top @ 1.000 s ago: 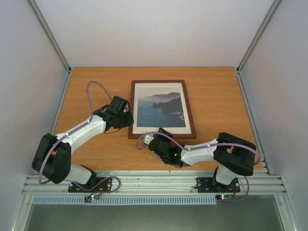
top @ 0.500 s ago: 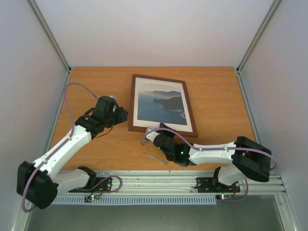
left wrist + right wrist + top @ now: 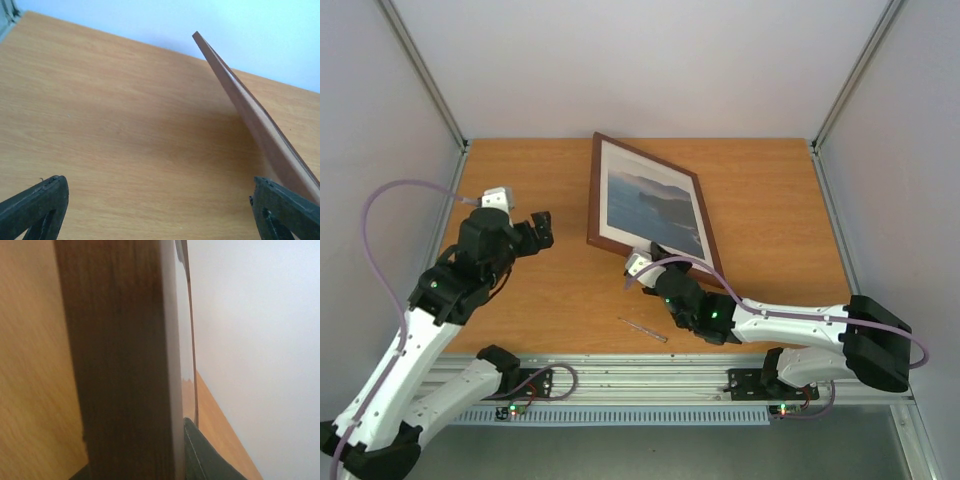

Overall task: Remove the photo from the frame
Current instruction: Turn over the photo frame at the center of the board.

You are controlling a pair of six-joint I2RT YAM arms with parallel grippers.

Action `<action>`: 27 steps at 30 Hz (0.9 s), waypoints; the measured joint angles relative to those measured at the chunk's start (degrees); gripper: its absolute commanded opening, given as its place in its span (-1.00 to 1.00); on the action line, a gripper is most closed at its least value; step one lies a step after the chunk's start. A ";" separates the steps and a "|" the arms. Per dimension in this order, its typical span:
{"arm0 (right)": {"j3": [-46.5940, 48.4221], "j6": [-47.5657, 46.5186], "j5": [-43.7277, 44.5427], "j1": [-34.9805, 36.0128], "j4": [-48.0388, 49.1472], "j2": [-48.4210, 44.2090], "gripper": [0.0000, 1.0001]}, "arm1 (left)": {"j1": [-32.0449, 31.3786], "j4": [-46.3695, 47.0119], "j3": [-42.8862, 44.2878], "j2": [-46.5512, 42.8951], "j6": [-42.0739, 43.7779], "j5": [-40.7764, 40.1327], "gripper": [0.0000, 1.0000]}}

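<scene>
The photo [image 3: 655,210] is facing up and the back of the frame is facing down, so the robot's right gripper should flip the frame by its near edge [image 3: 618,247] and put it face down.
The dark reddish-brown frame [image 3: 594,200] stands tilted on the table. Its left side is lifted and its right long edge is down. The photo [image 3: 650,205], blue sea and dark cliffs, still sits inside it, facing up and to the right. My right gripper [image 3: 648,264] is shut on the frame's near edge. In the right wrist view the wooden edge [image 3: 120,365] fills the gap beside one dark finger [image 3: 205,455]. My left gripper [image 3: 535,228] hangs open to the left of the frame, apart from it. The left wrist view shows the frame's narrow brown side edge rising beyond the wide-spread fingers [image 3: 35,205].
A thin short metal pin [image 3: 642,330] lies on the wooden table [image 3: 770,200] near the front edge, between the arms. White walls close in the back and both sides. An aluminium rail [image 3: 640,375] runs along the front.
The frame's left side has risen off the table while my right gripper kept hold of its near edge. My left gripper opened wide and drew back to the left.
</scene>
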 measured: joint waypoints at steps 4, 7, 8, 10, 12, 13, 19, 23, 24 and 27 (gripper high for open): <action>0.44 0.68 -1.33 -0.04 3.23 -0.76 -0.98 | 0.00 -2.51 2.10 -2.67 3.26 -2.14 0.99; 0.61 1.66 -2.78 -0.20 7.19 -0.76 -0.97 | 0.02 -3.10 3.34 -4.09 5.99 -3.82 0.99; 0.63 2.19 -3.37 -0.35 8.46 -0.76 -0.98 | 0.04 -3.10 3.37 -4.57 7.02 -4.42 0.99; 0.63 3.87 -4.70 -0.85 11.45 -0.76 -0.98 | 0.07 -2.93 3.08 -5.81 8.92 -5.99 0.99; 0.70 6.23 -6.10 -1.46 14.27 -0.74 -0.98 | 0.11 -2.58 1.79 -7.37 10.62 -7.48 0.99; 0.74 7.61 -6.69 -1.79 15.67 -0.72 -0.98 | 0.09 -2.43 0.90 -8.33 11.21 -8.00 0.99; 0.74 18.62 -8.68 -4.15 25.44 0.74 -0.98 | 0.11 -2.19 -3.04 -10.75 13.40 -9.77 0.99; 0.17 26.34 -9.68 -5.64 30.25 2.64 -0.97 | 0.11 -2.14 -3.67 -10.86 13.86 -10.12 0.99; -0.17 28.13 -9.90 -6.08 31.01 2.80 -0.98 | 0.09 -2.16 -3.74 -10.88 14.01 -10.16 0.99; -1.70 35.34 -10.38 -7.65 33.29 2.80 -0.98 | 0.11 -2.14 -3.80 -10.88 14.43 -10.29 0.99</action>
